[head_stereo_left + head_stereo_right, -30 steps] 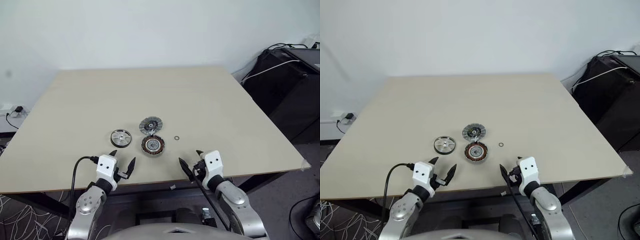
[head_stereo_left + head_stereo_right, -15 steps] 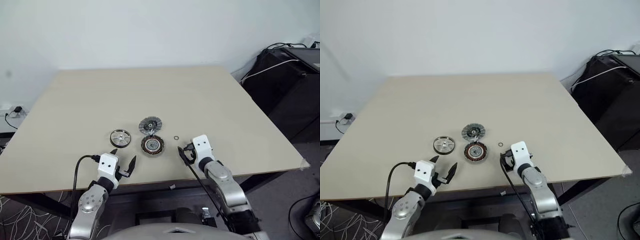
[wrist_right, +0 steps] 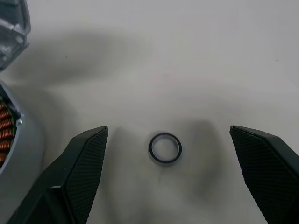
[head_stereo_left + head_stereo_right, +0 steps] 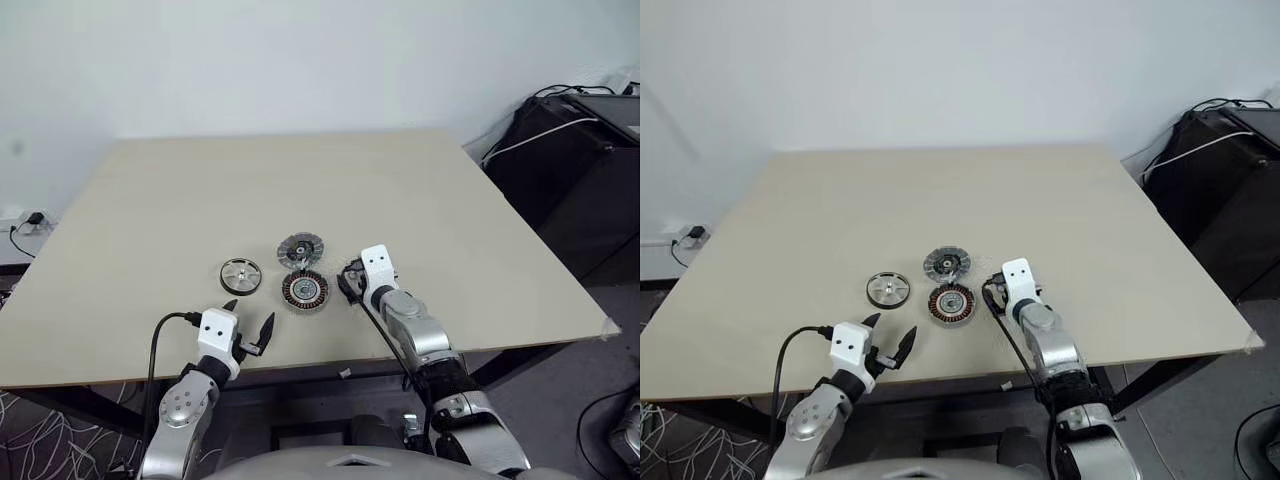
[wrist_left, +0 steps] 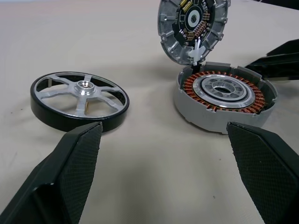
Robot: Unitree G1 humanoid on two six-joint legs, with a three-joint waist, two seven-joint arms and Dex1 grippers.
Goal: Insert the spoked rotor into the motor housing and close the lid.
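Note:
My gripper will bring over and lower the small thin dark ring [image 3: 165,148], which should settle flat at the motor housing's round centre [image 4: 305,289] because that spot is open.
The spoked rotor [image 4: 241,274], a silver wheel with a dark rim, lies flat on the table to the left of the motor housing [image 4: 305,291]. The housing shows its copper windings [image 5: 224,95]. The lid [image 5: 194,28] stands tilted up at the housing's far edge, ribbed inner face showing. My left gripper [image 4: 247,318] is open near the table's front edge, apart from both parts. My right gripper [image 4: 350,283] is open just right of the housing, its fingers [image 3: 88,163] either side of a small ring, holding nothing.
A tiny thin dark ring [image 3: 165,148] lies on the pale wooden table [image 4: 420,200] beside the housing. Black equipment with cables [image 4: 580,170] stands to the right of the table. The table's front edge runs just below my left gripper.
My right gripper has moved forward and left across the table, from the front edge to beside the housing, over the small ring. The left gripper and the parts have stayed put.

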